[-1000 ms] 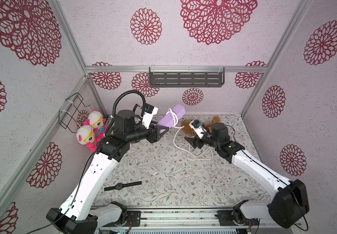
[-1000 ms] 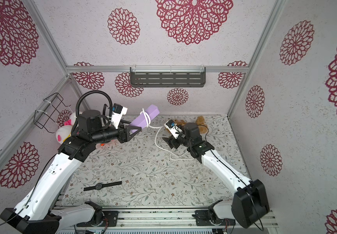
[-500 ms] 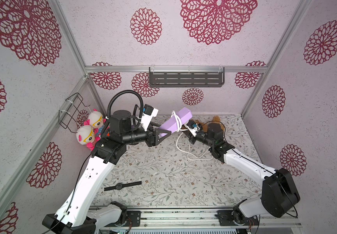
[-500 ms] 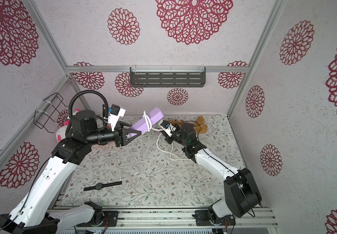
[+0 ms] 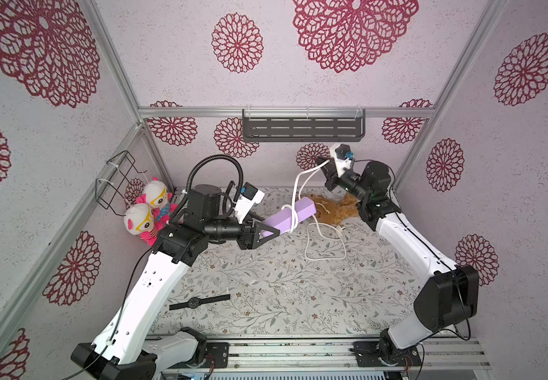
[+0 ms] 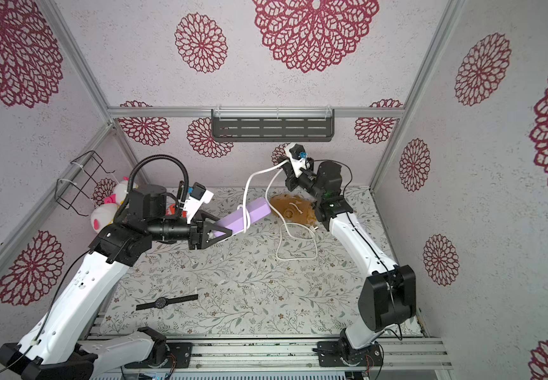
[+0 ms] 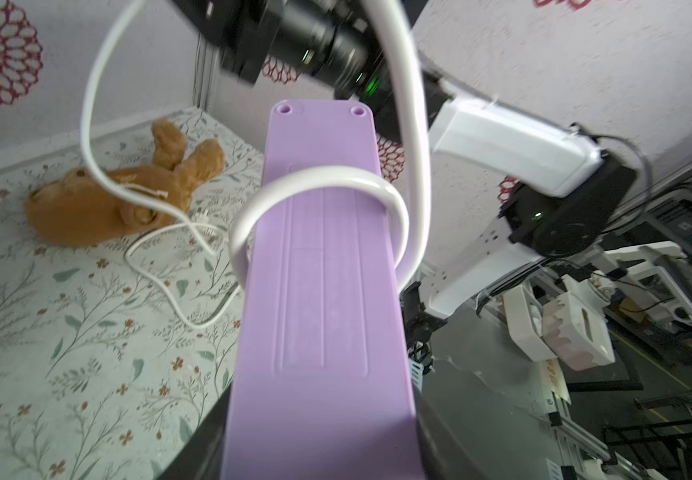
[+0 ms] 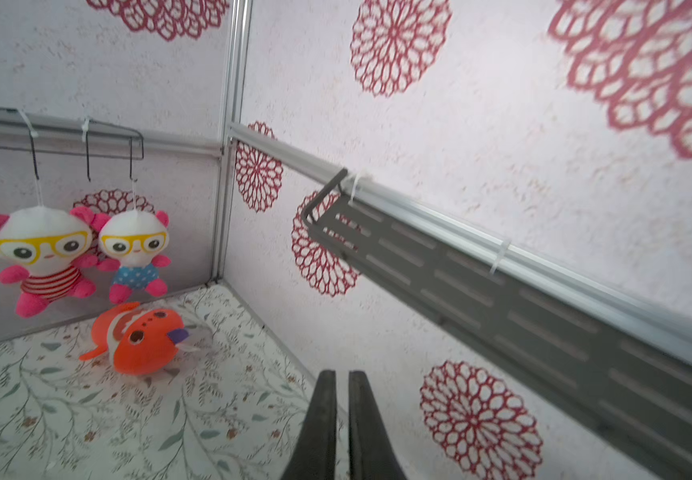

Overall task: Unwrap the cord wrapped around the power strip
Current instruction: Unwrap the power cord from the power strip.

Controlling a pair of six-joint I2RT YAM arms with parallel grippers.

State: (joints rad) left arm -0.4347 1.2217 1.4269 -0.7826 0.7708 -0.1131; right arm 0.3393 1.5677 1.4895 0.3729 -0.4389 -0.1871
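Observation:
The cord loops around the power strip's middle [image 5: 293,218], so the robot's left gripper should pull the power strip down while the right gripper lifts the loop off the power strip's far end [image 5: 309,206].
The lavender power strip [image 5: 290,214] [image 6: 243,217] [image 7: 319,291] hangs tilted above the table, and my left gripper [image 5: 267,232] [image 6: 220,234] [image 7: 319,415] is shut on its near end. One turn of the white cord [image 5: 299,179] [image 6: 248,187] [image 7: 327,178] still rings the strip's middle. From there two strands climb to my right gripper [image 5: 322,163] [image 6: 282,163] [image 8: 342,374], raised near the back wall and shut on the cord. The pinch itself is hidden in the right wrist view. The rest of the cord lies in a loose loop [image 5: 325,256] on the table.
A brown plush [image 5: 332,210] lies just beyond the strip's far end. A black wristwatch [image 5: 198,301] lies near the front. Two pink dolls [image 5: 147,210] hang from a wire rack [image 5: 118,177] at the left wall, with an orange fish [image 8: 136,336] below. A dark shelf [image 5: 302,128] juts from the back wall.
My right gripper shut on the cord beside the strip and rose toward the back wall, drawing strands up. The left arm moved the strip right and lower.

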